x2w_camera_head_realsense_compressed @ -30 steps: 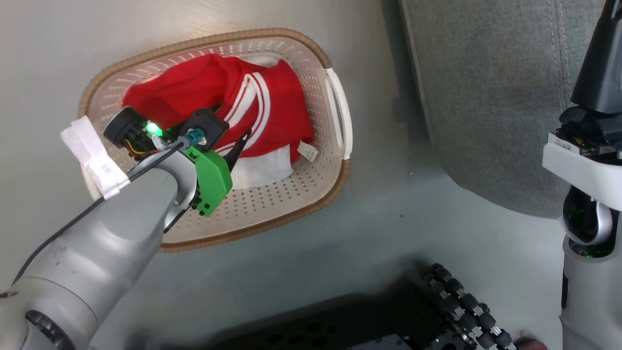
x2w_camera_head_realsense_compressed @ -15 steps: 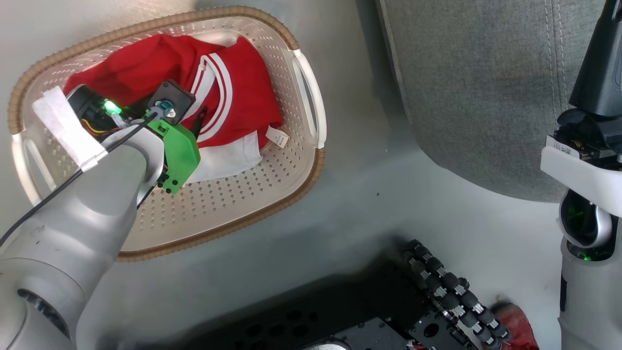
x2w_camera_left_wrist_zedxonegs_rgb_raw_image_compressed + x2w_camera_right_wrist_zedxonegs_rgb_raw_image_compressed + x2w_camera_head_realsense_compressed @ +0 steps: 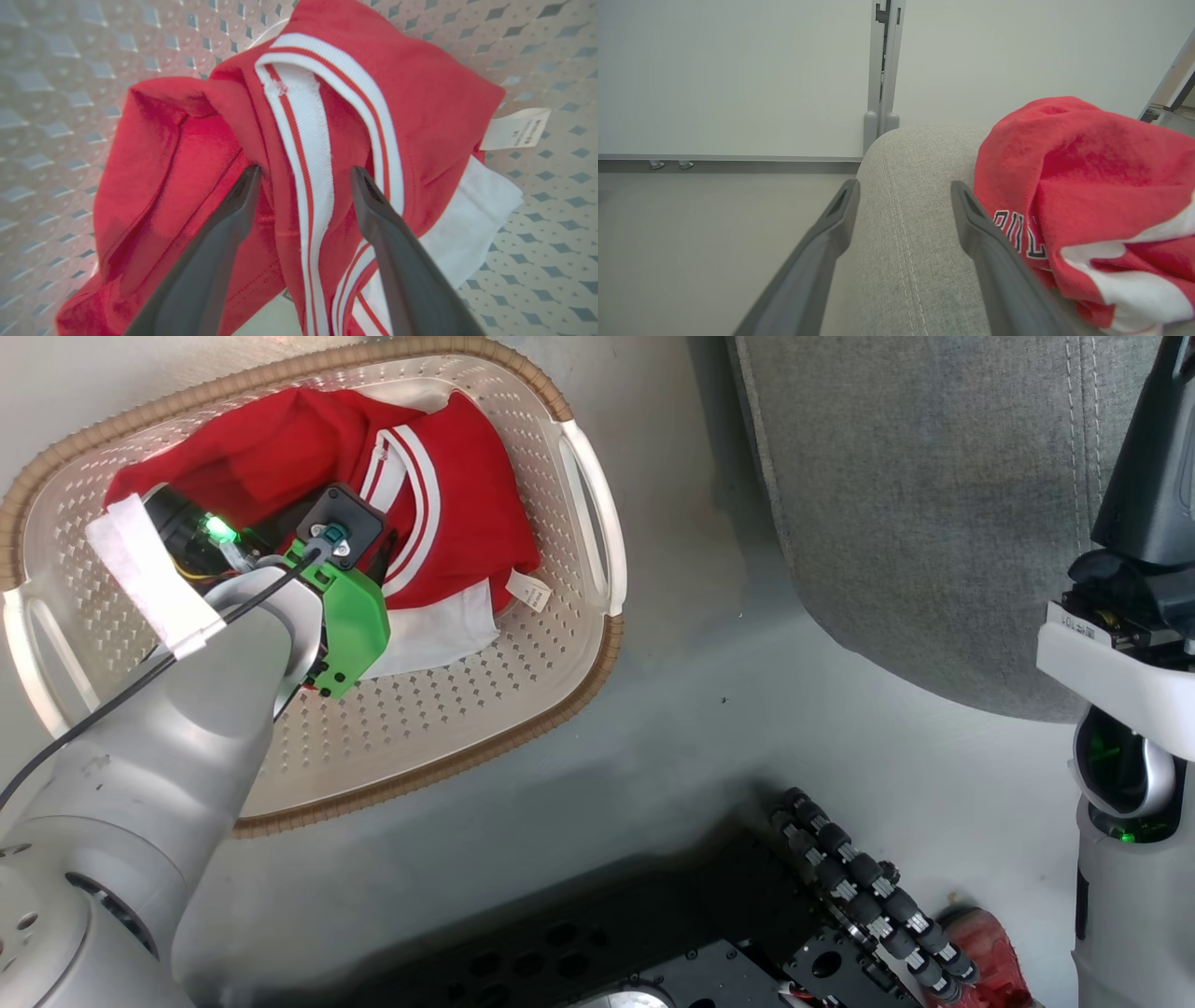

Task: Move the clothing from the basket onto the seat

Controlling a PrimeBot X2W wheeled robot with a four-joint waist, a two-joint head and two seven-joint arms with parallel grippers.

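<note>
My gripper will lift the red garment by its striped piece of cloth, and the white cloth (image 3: 443, 637) should come up as part of it, because both meet along the red fold (image 3: 445, 597).
A red garment (image 3: 448, 504) with white stripes lies crumpled in the cream perforated basket (image 3: 467, 709) on the floor. My left gripper (image 3: 306, 171) is down in the basket, open. Its fingertips press on the red fabric (image 3: 420, 102) either side of the white striped band, and the jaws are not closed on it. A second red garment (image 3: 1087, 186) with dark lettering lies on the grey seat (image 3: 901, 261). My right gripper (image 3: 904, 185) hovers open over the seat's rounded edge, just left of that garment, holding nothing. The seat (image 3: 934, 504) lies right of the basket.
The robot's black base with roller wheels (image 3: 859, 887) sits low in the head view. My right arm (image 3: 1139, 569) stands along the right edge. A white wall panel with a metal post (image 3: 882, 70) rises behind the seat. Bare floor (image 3: 709, 709) separates basket and seat.
The head camera has shifted, so the basket now sits further left and higher. My left wrist has sunk closer onto the red garment. The right arm has stayed put.
</note>
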